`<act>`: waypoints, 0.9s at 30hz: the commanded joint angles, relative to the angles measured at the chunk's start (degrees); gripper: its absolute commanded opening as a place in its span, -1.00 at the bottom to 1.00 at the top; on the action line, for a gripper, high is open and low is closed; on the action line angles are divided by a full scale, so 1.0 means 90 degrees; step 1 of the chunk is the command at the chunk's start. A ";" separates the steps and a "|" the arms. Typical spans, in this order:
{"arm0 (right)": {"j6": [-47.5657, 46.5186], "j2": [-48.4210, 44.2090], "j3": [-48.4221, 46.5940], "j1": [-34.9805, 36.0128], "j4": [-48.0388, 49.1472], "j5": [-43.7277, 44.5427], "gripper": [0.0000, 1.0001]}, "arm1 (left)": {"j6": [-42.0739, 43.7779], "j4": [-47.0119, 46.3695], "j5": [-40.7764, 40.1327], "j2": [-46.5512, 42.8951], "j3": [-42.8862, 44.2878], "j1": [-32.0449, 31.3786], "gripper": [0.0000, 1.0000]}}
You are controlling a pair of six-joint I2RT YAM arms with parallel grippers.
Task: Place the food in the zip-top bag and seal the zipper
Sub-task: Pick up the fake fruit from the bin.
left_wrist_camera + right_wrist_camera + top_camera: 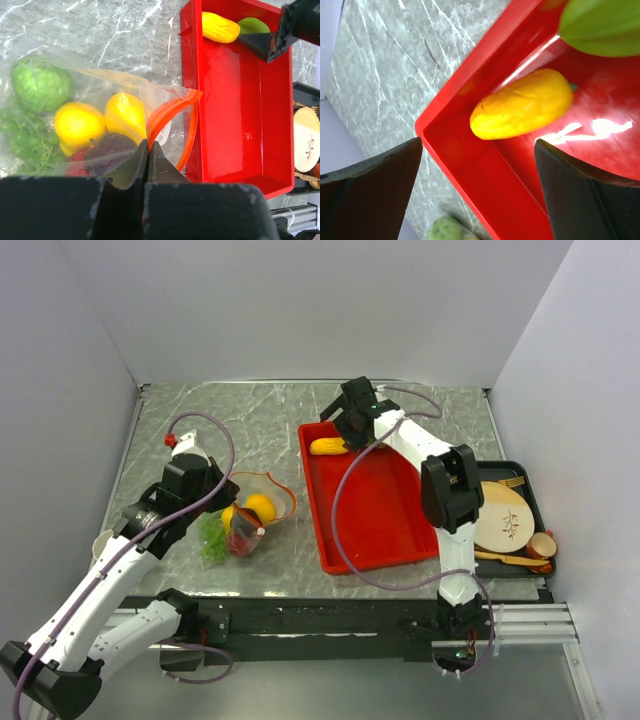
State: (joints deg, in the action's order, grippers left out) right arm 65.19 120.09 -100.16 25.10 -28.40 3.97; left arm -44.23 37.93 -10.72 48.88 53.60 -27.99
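The yellow food's corner end [317, 447] points at my right gripper's open fingers and is clear of the green food. I go on going down until both fingers are on either side of that end [487, 121].
The clear zip-top bag [252, 518] lies left of the red tray [385, 525] and holds several toy foods: yellow [79, 124], green [41, 86] and dark red [110, 150]. My left gripper [148, 146] is shut on the bag's mouth edge at the orange-red zipper [172, 107], which curves open; it also shows in the top view [237, 506]. My right gripper [477, 145] is open and empty over the tray's far left corner, above a long yellow food [522, 111] with a green food [602, 25] beside it. In the top view the right gripper [352, 428] hides the green one.
A black tray [532, 478] at the right holds a tan round plate [500, 515] and wooden cutlery. Grey walls close in the table at the left, back and right. The tray's raised rim [455, 150] lies under my right gripper.
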 commanded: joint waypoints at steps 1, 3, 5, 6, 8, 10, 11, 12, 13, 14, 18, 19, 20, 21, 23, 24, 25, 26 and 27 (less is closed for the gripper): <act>0.0052 0.0552 -0.0697 -0.0006 -0.0379 -0.0128 1.00 | -0.0008 -0.0123 -0.0127 -0.0119 0.0050 -0.0005 -0.99; 0.0052 0.0718 -0.0872 -0.0016 -0.0505 -0.0090 1.00 | -0.0017 -0.0084 -0.0156 -0.0119 0.0069 0.0004 -0.98; 0.0052 0.0777 -0.0922 -0.0025 -0.0497 -0.0011 1.00 | -0.0008 -0.0084 -0.0195 -0.0138 0.0069 -0.0005 -0.98; 0.0052 0.0845 -0.0999 -0.0026 -0.0545 0.0086 1.00 | -0.0008 -0.0084 -0.0205 -0.0148 0.0069 -0.0005 -0.98; 0.0013 0.0972 -0.1223 -0.0016 -0.0633 0.0164 1.00 | 0.0012 -0.0055 -0.0196 -0.0109 0.0099 -0.0005 -0.98; -0.0046 0.1070 -0.1370 -0.0025 -0.0799 0.0213 1.00 | 0.0051 -0.0055 -0.0205 -0.0090 0.0108 -0.0005 -0.99; -0.0046 0.1138 -0.1468 -0.0016 -0.0848 0.0223 1.00 | 0.0051 -0.0055 -0.0215 -0.0090 0.0108 -0.0005 -0.99; -0.0065 0.1158 -0.1488 -0.0025 -0.0916 0.0243 1.00 | 0.0041 -0.0055 -0.0205 -0.0070 0.0108 -0.0005 -0.99; -0.0094 0.1187 -0.1508 -0.0026 -0.0936 0.0223 0.95 | 0.0041 -0.0064 -0.0196 -0.0060 0.0099 -0.0005 -0.98; -0.0124 0.1207 -0.1518 -0.0026 -0.0946 0.0223 0.93 | 0.0041 -0.0084 -0.0196 -0.0060 0.0099 -0.0005 -0.99; -0.0202 0.1188 -0.1371 -0.0025 -0.0916 0.0165 0.85 | -0.0027 -0.0133 -0.0137 -0.0060 0.0069 -0.0005 -0.98; -0.0250 0.1168 -0.1304 -0.0026 -0.0829 0.0058 0.81 | -0.0047 -0.0133 -0.0118 -0.0041 0.0079 -0.0005 -0.99; -0.0280 0.1091 -0.1216 -0.0026 -0.0732 0.0028 0.79 | -0.0056 -0.0152 -0.0088 -0.0031 0.0089 -0.0005 -0.98; -0.0271 0.1051 -0.1051 -0.0016 -0.0605 0.0018 0.78 | -0.0066 -0.0162 -0.0069 -0.0031 0.0108 -0.0005 -0.98; -0.0309 0.1012 -0.0932 -0.0016 -0.0516 -0.0001 0.66 | -0.0047 -0.0211 -0.0059 -0.0002 0.0118 -0.0005 -0.98; -0.0339 0.1021 -0.0941 -0.0016 -0.0564 0.0028 0.64 | -0.0047 -0.0192 -0.0059 0.0008 0.0157 -0.0005 -0.98; -0.0368 0.1031 -0.0951 -0.0025 -0.0613 0.0057 0.62 | -0.0047 -0.0172 -0.0068 0.0047 0.0167 -0.0005 -0.99; -0.0387 0.1060 -0.0961 -0.0016 -0.0662 0.0125 0.61 | -0.0027 -0.0152 -0.0078 0.0057 0.0177 -0.0005 -0.98; -0.0426 0.1061 -0.0932 -0.0006 -0.0711 0.0164 0.60 | -0.0018 -0.0152 -0.0078 0.0057 0.0167 -0.0005 -0.98</act>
State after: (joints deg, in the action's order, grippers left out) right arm 62.85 130.65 -108.75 25.08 -34.52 3.49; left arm -44.27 37.93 -11.42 49.15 53.63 -27.99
